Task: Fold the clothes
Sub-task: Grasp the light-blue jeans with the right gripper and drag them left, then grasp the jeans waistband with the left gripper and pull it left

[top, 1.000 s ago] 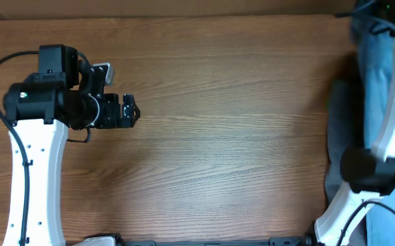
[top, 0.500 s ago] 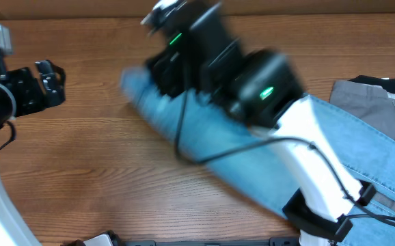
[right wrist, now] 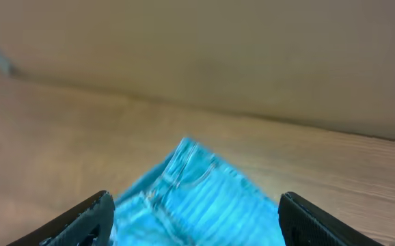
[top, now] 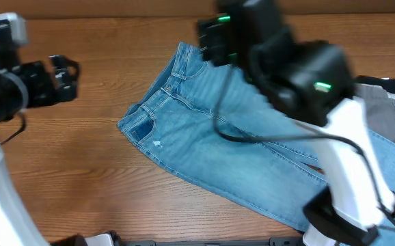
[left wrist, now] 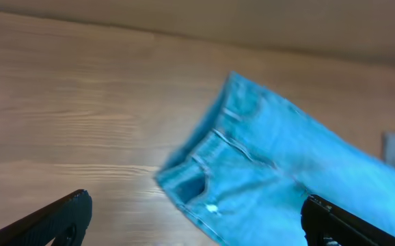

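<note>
My left gripper should grab the waistband [top: 163,91] and pull the jeans straight before folding, because the jeans lie at a slant and their legs run up [top: 393,152] against the grey garment.
The clothes, a pair of light blue jeans [top: 204,147], lie spread at a slant across the table, waistband toward the far left and legs running off to the near right. A small white spot [top: 158,143] sits by a dark front pocket. My right gripper [top: 208,42] hovers over the waistband, open; in the right wrist view the jeans [right wrist: 197,178] show between and below the wide black fingers [right wrist: 88,219], and nothing is pinched. My left gripper [top: 71,76] stays open, left of the jeans and apart from them; its wrist view looks onto the waistband corner [left wrist: 204,171].
A grey garment [top: 382,102] with something black behind it lies at the far right, beside the jeans' legs. Bare wooden table [top: 81,178] stretches left and in front of the jeans. A tan wall [top: 115,8] borders the far edge.
My right arm swept in from the right edge, carrying the jeans across the table, then opened and let them drop. The left gripper shifted left and slightly farther back.
</note>
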